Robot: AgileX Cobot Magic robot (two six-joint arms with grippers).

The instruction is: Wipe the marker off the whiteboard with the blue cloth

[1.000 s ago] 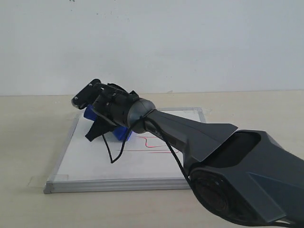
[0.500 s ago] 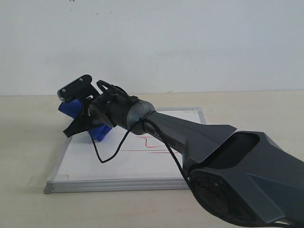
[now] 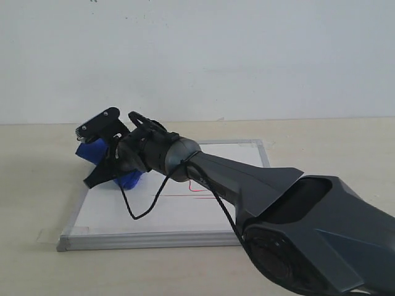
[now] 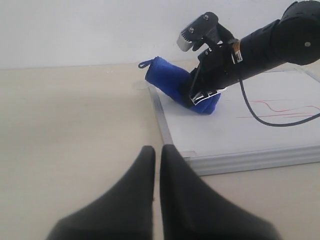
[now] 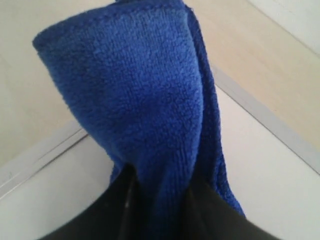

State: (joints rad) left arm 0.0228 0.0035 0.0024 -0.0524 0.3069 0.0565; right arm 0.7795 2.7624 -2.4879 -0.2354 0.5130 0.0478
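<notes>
The blue cloth hangs [image 3: 91, 152] beyond the whiteboard's edge, away from the marker, so the robot's right gripper should pull the cloth back toward the red lines [image 3: 185, 195].
The whiteboard [image 3: 179, 213] lies flat on the table, with the marker [image 3: 199, 189] showing as thin red lines near its middle. My right gripper [image 3: 106, 163] reaches across to the board's far left corner and is shut on the blue cloth [image 3: 92, 151], which hangs over the board's left edge. In the right wrist view the blue cloth [image 5: 145, 100] fills the space between the gripper [image 5: 157, 192] fingers, above the whiteboard [image 5: 265, 175]. My left gripper [image 4: 157, 151] hovers shut and empty over the table near the whiteboard [image 4: 235, 135] front left corner, apart from the blue cloth [image 4: 167, 80] and the marker [image 4: 282, 106].
The right arm [image 3: 296, 222] stretches low over the board's right half and hides part of it, and a black cable [image 3: 145, 206] loops from its wrist down to the board. A white wall [image 3: 197, 55] stands behind the tan table [image 3: 37, 185].
My right gripper has carried the blue cloth leftward, from beside the red lines to the board's far left corner. The red lines look the same.
</notes>
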